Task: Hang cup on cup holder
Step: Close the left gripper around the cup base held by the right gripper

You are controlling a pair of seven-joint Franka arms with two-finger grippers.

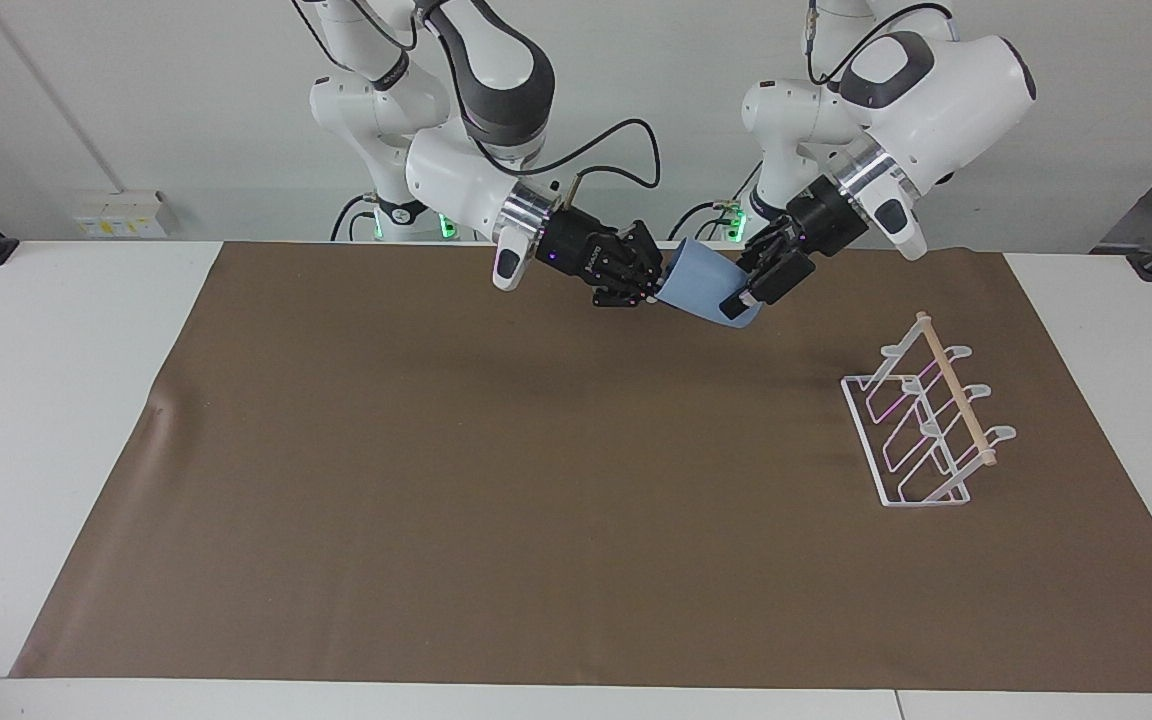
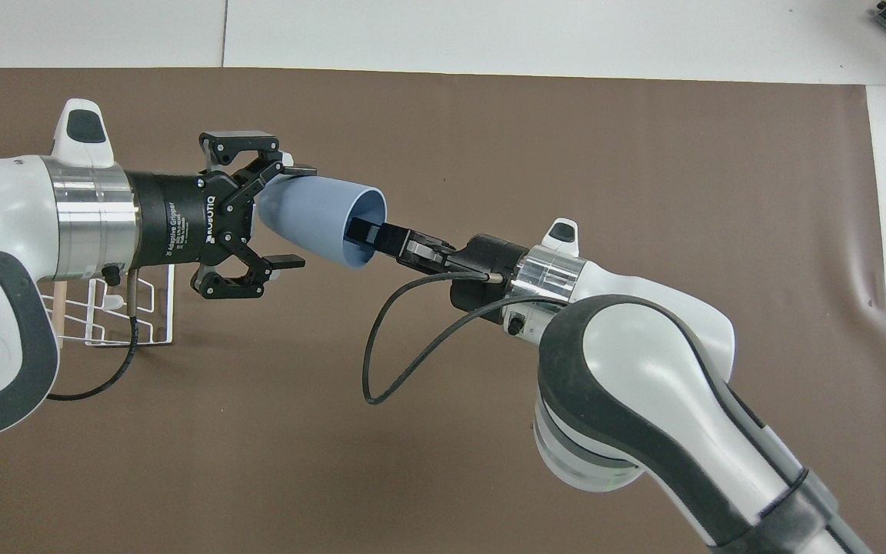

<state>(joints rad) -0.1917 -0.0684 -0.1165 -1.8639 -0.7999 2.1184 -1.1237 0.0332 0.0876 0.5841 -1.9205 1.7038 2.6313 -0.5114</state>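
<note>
The cup will hang at an angle over a peg when I lower it, because the cup's opening (image 2: pixel 367 228) is wider than the holder's white peg tip (image 2: pixel 114 302).
The light-blue cup (image 1: pixel 699 285) is held on its side in the air, over the mat, well in from the edge nearest the robots. My right gripper (image 1: pixel 650 286) is shut on the cup's rim, with one finger inside the mouth (image 2: pixel 361 230). My left gripper (image 1: pixel 742 294) is open, and its fingers straddle the cup's (image 2: pixel 325 214) narrow base (image 2: pixel 296 216). One finger lies against the cup's wall and the other stands off it. The white wire cup holder (image 1: pixel 924 432) with its wooden rod stands on the mat toward the left arm's end. In the overhead view the holder (image 2: pixel 152 312) is partly hidden under the left arm.
A brown mat (image 1: pixel 436 450) covers most of the white table (image 1: pixel 46 400). A black cable (image 2: pixel 381 346) loops down from the right wrist.
</note>
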